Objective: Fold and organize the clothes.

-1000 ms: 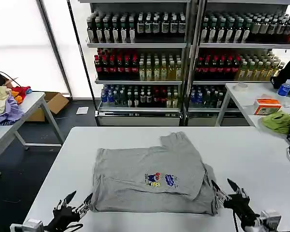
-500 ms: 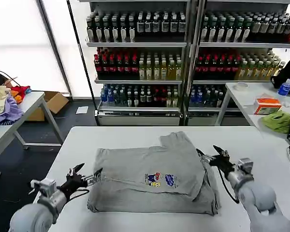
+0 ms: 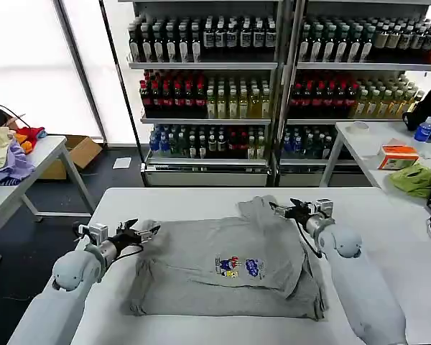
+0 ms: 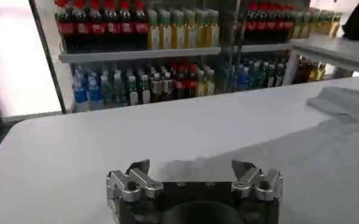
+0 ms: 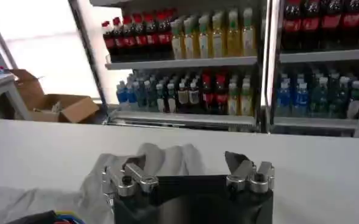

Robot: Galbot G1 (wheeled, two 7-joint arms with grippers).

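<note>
The top shows only the print (image 3: 238,267) and grey cloth. I should expect to find a hidden collar and buttons when I flip the shirt (image 3: 190,262) over.
A light grey shirt (image 3: 223,266) with a small multicoloured chest print (image 3: 238,267) lies partly folded on the white table (image 3: 388,215), over more grey cloth underneath. Its sleeve (image 3: 262,208) sticks out toward the far side. My left gripper (image 3: 145,231) is open at the shirt's far left corner, just above the table; that same edge of grey cloth (image 4: 313,146) lies ahead of the open left gripper (image 4: 191,171). My right gripper (image 3: 286,210) is open beside the sleeve's far right edge. The crumpled sleeve (image 5: 161,161) lies just ahead of the open right gripper (image 5: 187,167).
Shelves of bottled drinks (image 3: 273,86) stand behind the table. A side table at left holds a pile of coloured clothes (image 3: 7,154). Another table at right carries an orange box (image 3: 397,157), a green cloth (image 3: 411,180) and a water bottle (image 3: 422,130).
Both arms have swung up from the table's near edge to the shirt's far corners, the left to the far left corner, the right to the sleeve. The shirt has shifted only slightly.
</note>
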